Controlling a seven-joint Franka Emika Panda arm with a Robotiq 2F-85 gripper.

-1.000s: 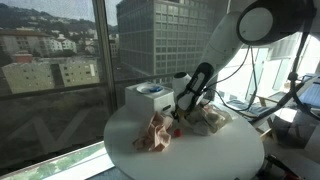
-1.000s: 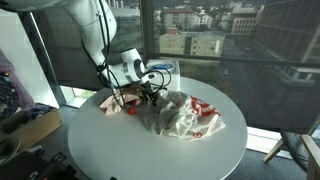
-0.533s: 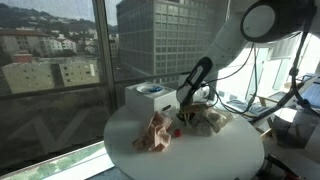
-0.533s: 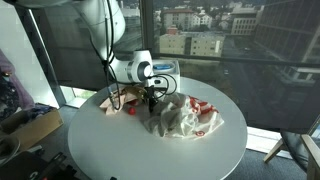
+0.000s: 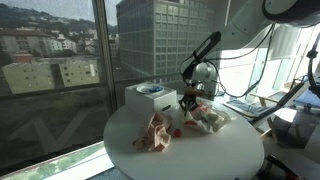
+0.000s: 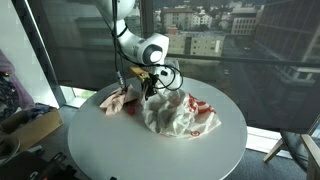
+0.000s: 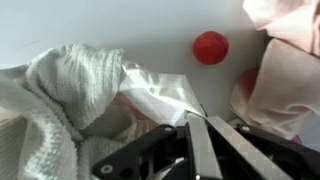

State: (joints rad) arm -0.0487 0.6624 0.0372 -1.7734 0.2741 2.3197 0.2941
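The pink cloth is hiding part of a red thing (image 7: pixel 249 82) near the red ball. My gripper should leave the white cloth and lift the crumpled pink cloth (image 5: pixel 154 135) away.
My gripper (image 7: pixel 196 118) is shut, and a thin pale corner of the white plastic bag (image 7: pixel 150 95) runs into the tip of its closed jaws. In both exterior views the gripper (image 6: pixel 150 86) (image 5: pixel 191 100) hangs just above the round table, and the white plastic bag (image 6: pixel 176 114) (image 5: pixel 207 119) is drawn up towards it in a peak. A knitted white towel (image 7: pixel 60 85) lies beside it. A small red ball (image 7: pixel 210 46) rests on the tabletop beyond the jaws. A pink cloth (image 7: pixel 280 75) (image 6: pixel 114 100) (image 5: pixel 153 133) lies crumpled to one side.
The round white table (image 6: pixel 110 150) (image 5: pixel 215 155) stands by large windows. A white box with a blue item on top (image 5: pixel 150 98) sits at its window edge. Beyond the table are a desk with cables (image 5: pixel 245 103) and a box on the floor (image 6: pixel 28 125).
The jaws have shut on the white plastic bag's corner, and the arm has risen, drawing the bag upward. The pink cloth and red ball have stayed put.
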